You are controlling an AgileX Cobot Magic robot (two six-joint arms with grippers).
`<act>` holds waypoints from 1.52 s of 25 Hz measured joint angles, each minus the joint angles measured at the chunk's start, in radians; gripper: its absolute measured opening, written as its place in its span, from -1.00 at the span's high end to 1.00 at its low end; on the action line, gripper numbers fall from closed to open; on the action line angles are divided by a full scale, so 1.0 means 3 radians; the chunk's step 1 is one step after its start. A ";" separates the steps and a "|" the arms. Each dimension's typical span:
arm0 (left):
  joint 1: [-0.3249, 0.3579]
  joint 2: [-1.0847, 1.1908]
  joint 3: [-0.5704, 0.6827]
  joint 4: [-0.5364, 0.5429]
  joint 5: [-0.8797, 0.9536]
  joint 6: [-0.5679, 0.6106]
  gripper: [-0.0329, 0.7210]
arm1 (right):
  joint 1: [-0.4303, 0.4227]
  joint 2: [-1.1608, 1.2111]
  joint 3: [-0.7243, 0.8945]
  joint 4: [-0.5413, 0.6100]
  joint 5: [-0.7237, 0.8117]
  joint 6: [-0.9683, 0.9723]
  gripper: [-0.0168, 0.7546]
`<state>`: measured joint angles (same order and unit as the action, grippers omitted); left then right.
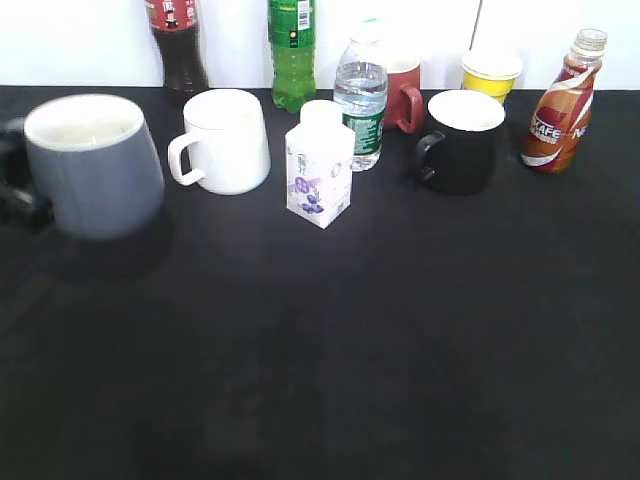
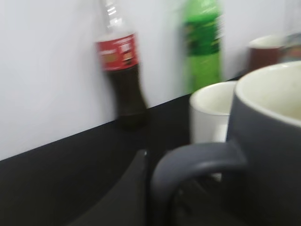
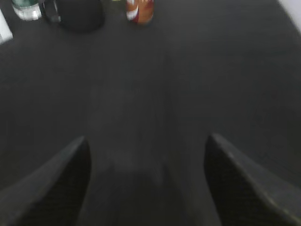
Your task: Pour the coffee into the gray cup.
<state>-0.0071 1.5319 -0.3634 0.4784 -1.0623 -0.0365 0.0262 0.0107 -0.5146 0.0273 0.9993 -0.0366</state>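
My right gripper should take the bottle (image 1: 564, 108) and bring it over to the cup, because my left gripper is holding the gray cup (image 1: 97, 170) far away from the coffee bottle.
The gray cup (image 1: 95, 170) is at the far left, slightly blurred, with a shadow under it. In the left wrist view the gray cup (image 2: 268, 141) fills the right side. My left gripper (image 2: 143, 174) is closed around its loop handle; one dark finger shows beside the handle and the other is hidden. The left gripper (image 1: 15, 185) shows as a dark shape at the cup's left. The coffee bottle (image 1: 560, 105) stands upright at the far right back, and in the right wrist view (image 3: 139, 12) far ahead. My right gripper (image 3: 146, 155) is open and empty over the black table.
A white mug (image 1: 222, 140), a small white carton (image 1: 320, 170), a water bottle (image 1: 360, 105), a black mug (image 1: 462, 140), a red mug (image 1: 405, 90), a yellow cup (image 1: 491, 72), a cola bottle (image 1: 178, 45) and a green bottle (image 1: 292, 50) stand along the back.
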 joint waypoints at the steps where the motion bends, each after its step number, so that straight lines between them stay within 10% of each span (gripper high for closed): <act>1: 0.0000 0.0000 0.0052 0.0045 -0.0093 -0.0058 0.80 | 0.0000 0.0090 -0.0027 0.0000 -0.0279 0.0005 -0.56; 19: 0.0000 -0.0021 0.0056 0.0319 -0.0096 -0.0116 0.80 | 0.0000 0.5154 0.0081 0.0013 -0.6249 0.0034 -0.56; 38: 0.0000 -0.0021 0.0056 0.0319 -0.0096 -0.0116 0.80 | 0.0000 0.6851 -0.1032 -0.0305 -0.6620 0.0313 -0.63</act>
<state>-0.0071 1.5257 -0.3467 0.5741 -1.0910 -0.0715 0.0262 2.0659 -0.8244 -0.0642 -0.9866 0.0573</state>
